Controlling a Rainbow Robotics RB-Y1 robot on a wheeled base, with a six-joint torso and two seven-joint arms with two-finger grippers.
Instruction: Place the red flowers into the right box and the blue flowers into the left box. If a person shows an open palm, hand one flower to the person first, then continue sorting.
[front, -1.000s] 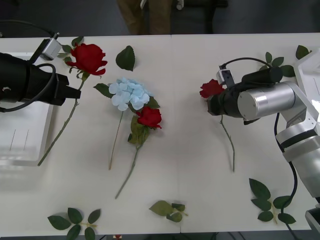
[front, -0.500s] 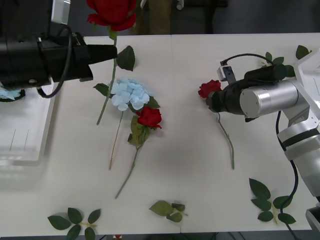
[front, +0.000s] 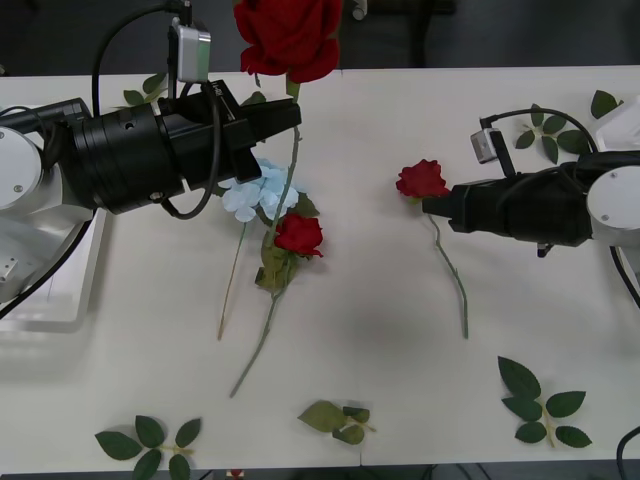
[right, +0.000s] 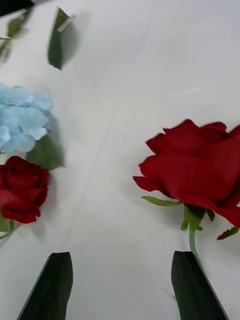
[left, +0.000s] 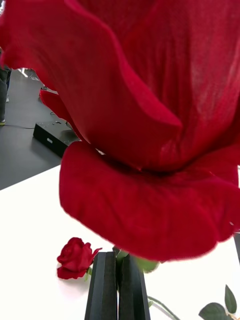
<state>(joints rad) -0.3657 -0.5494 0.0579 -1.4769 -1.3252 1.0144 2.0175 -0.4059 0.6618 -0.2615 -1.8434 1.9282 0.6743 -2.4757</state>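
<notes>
My left gripper will have the rose head stay as high above it as it stands now. The rose's head should be held up by its green stem, which should stay stiff when I carry it.
My left gripper is shut on the stem of a red flower, a deep-red rose held high over the table's far middle; its stem hangs down past the fingers. The rose head looms just above the shut black fingers. My right gripper stands open right behind a second red rose lying on the table. That rose lies just ahead of the gripper, its stem beside one finger. A blue flower and a third rose lie mid-table. The left box is at the left edge, the right box corner at the far right.
Loose green leaf sprigs lie at the front left, front middle, front right and back right. A single leaf lies beyond the blue flower. Bare tabletop stretches between the two groups of flowers.
My left gripper has lifted its rose off the table and carried it up and to the right, toward the middle. The right arm has drawn back to the right, its gripper still by its rose.
</notes>
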